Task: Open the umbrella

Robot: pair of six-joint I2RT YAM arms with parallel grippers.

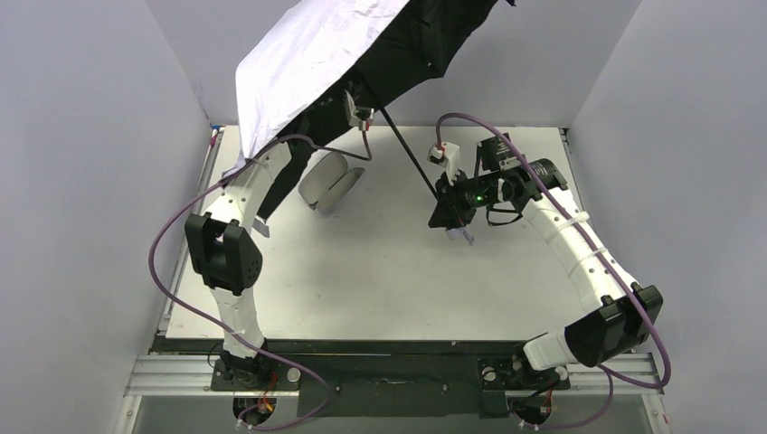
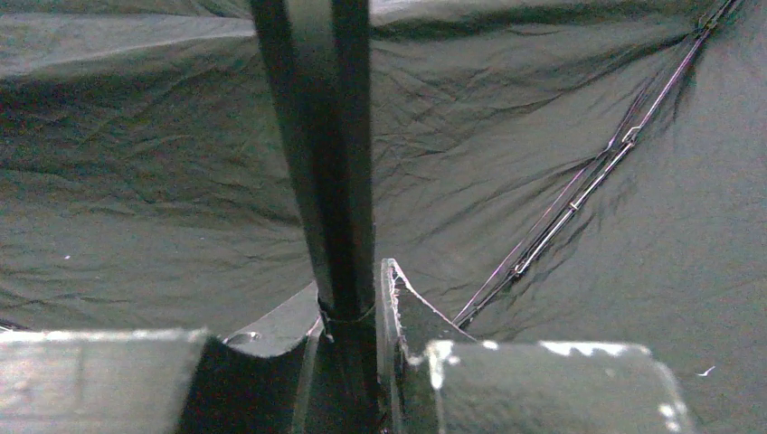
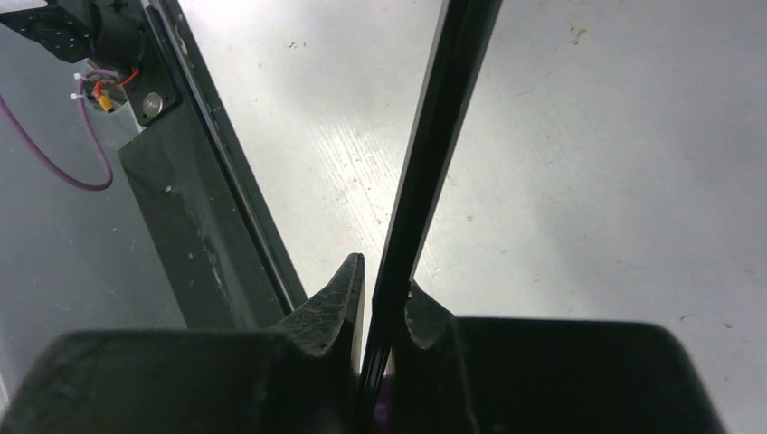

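My left gripper should next let go of the umbrella's upper shaft [image 1: 388,117] and draw clear, with the canopy spread wide [image 1: 402,61] and my right gripper closed on the umbrella's lower shaft.
The umbrella is open and held tilted above the table's back. Its lavender canopy [image 1: 307,54] faces left, and its black underside [image 1: 425,45] fills the left wrist view [image 2: 136,181], with thin ribs [image 2: 579,194] at the right. The thin black shaft [image 1: 411,154] slants down to the right. My left gripper [image 1: 355,101] is under the canopy, shut on the upper shaft [image 2: 326,181], its fingers [image 2: 353,289] pressed to each side. My right gripper [image 1: 449,203] is shut on the lower shaft [image 3: 434,136], with a bit of purple handle showing between the fingers [image 3: 384,280].
A grey oval hard case [image 1: 327,181] lies half open on the white table [image 1: 380,271], left of centre and below the canopy. Grey walls close in on three sides. The table's black frame edge [image 3: 199,226] shows in the right wrist view.
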